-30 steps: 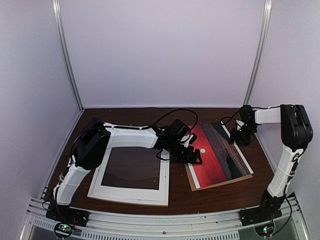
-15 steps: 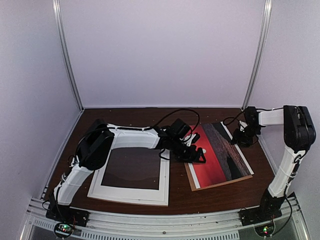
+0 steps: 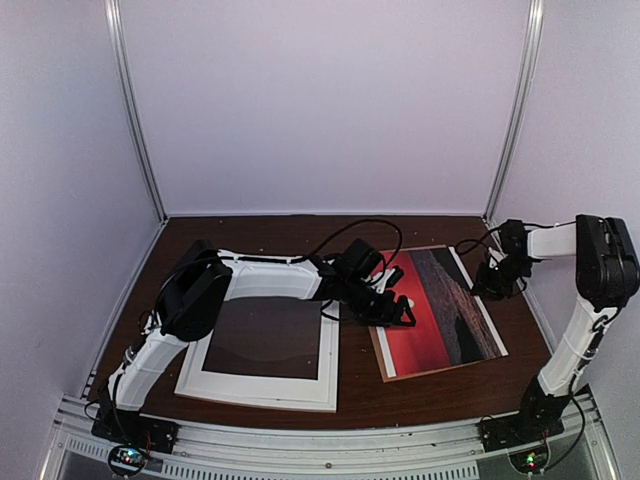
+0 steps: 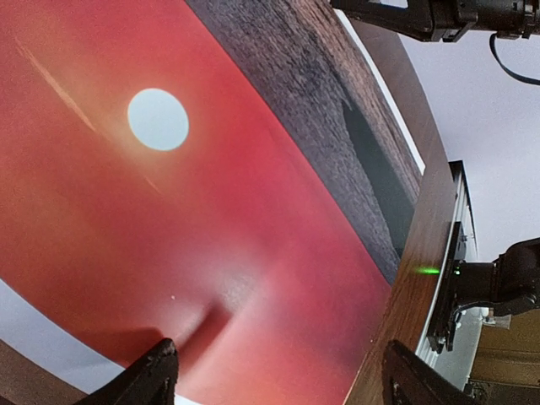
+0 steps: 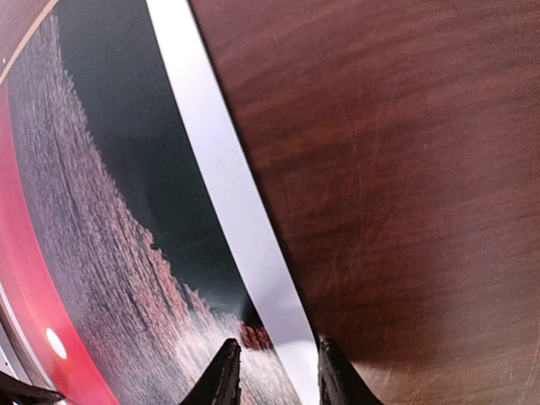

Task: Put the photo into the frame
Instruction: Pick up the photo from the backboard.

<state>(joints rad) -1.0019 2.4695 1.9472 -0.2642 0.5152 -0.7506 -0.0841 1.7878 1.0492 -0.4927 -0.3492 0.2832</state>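
The photo's white border (image 5: pixel 274 312) is flat beneath my right gripper. Next, I go along to the photo's near corner (image 3: pixel 503 353) and pinch the photo up there.
The photo (image 3: pixel 440 310), a red sunset with a small white sun and dark sea, lies flat on the right half of the table. The white frame (image 3: pixel 260 392) lies flat at the left, near the front edge. My left gripper (image 3: pixel 400 298) hovers low over the photo's red left part; in the left wrist view it (image 4: pixel 283 371) stands wide open above the red sky (image 4: pixel 253 211), holding nothing. My right gripper (image 3: pixel 492 285) is down at the photo's right edge. In the right wrist view its jaws (image 5: pixel 278 367) stand narrowly apart astride the photo's white border (image 5: pixel 224 194).
The brown wooden table (image 5: pixel 405 169) extends right of the photo to the side wall. A thin brown edge (image 3: pixel 440 368) shows under the photo's near side. White walls enclose the table at the back and both sides. Arm bases sit on the metal rail (image 3: pixel 330 440).
My right gripper has moved right and nearer along the photo's right edge, and its jaws have narrowed. My left gripper has shifted slightly right over the photo.
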